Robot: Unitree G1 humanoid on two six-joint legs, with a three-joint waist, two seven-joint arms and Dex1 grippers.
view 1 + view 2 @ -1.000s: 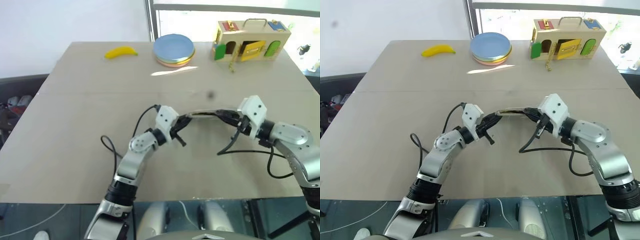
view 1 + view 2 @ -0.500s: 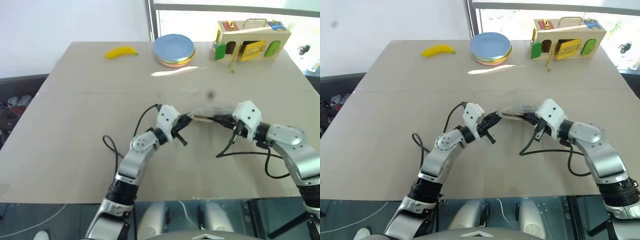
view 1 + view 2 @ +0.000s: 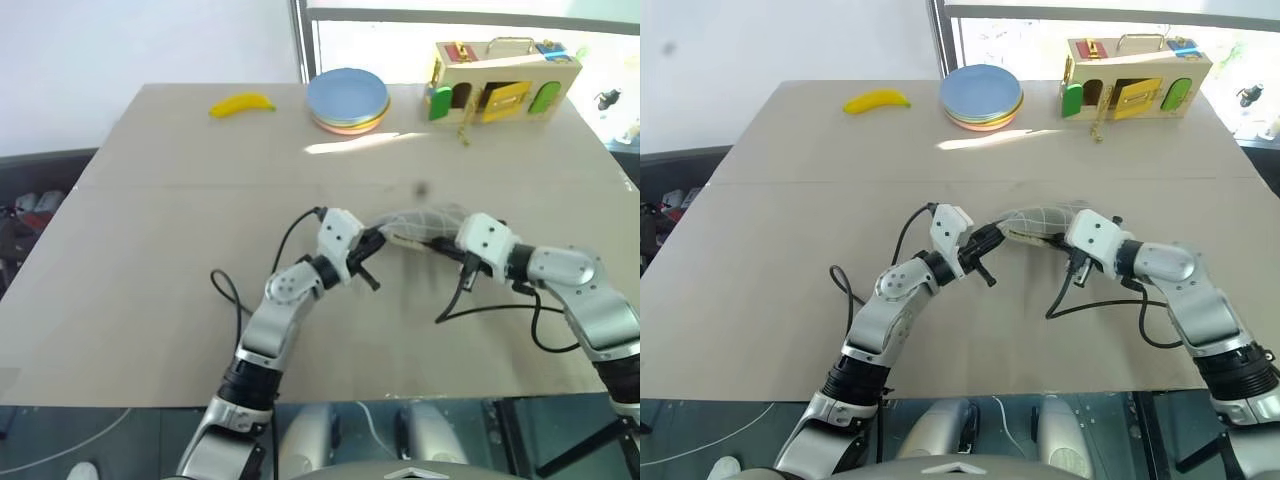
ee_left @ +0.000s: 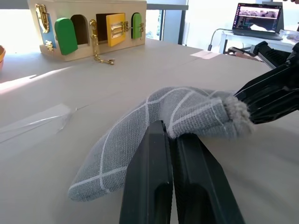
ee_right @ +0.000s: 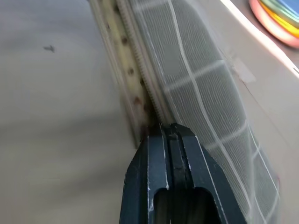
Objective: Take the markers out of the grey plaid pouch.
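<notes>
The zipper edge [image 5: 155,105] is held in my closed right gripper, so that gripper should open and go into the pouch's opening [image 5: 134,70] while my left gripper holds the pouch still.
The grey plaid pouch [image 3: 420,221] hangs just above the middle of the table, stretched between my two grippers. My left gripper [image 3: 370,243] is shut on its left end; in the left wrist view the fingers [image 4: 159,154] pinch the plaid fabric [image 4: 182,109]. My right gripper [image 3: 441,243] is shut on the right end, by the zipper edge and pale lining [image 5: 126,70]. The pouch's plaid side [image 5: 205,79] faces up and bulges. The markers are hidden.
At the table's far edge lie a yellow banana [image 3: 242,103], a stack of coloured plates [image 3: 347,98] and a wooden latch box [image 3: 505,78] with a brass chain. A laptop [image 4: 259,16] stands on a desk beyond. Black cables loop under both wrists.
My right gripper has sunk and rolled, moving a little toward the left one. The pouch has turned from edge-on to plaid side up and now bulges. The left gripper has stayed put.
</notes>
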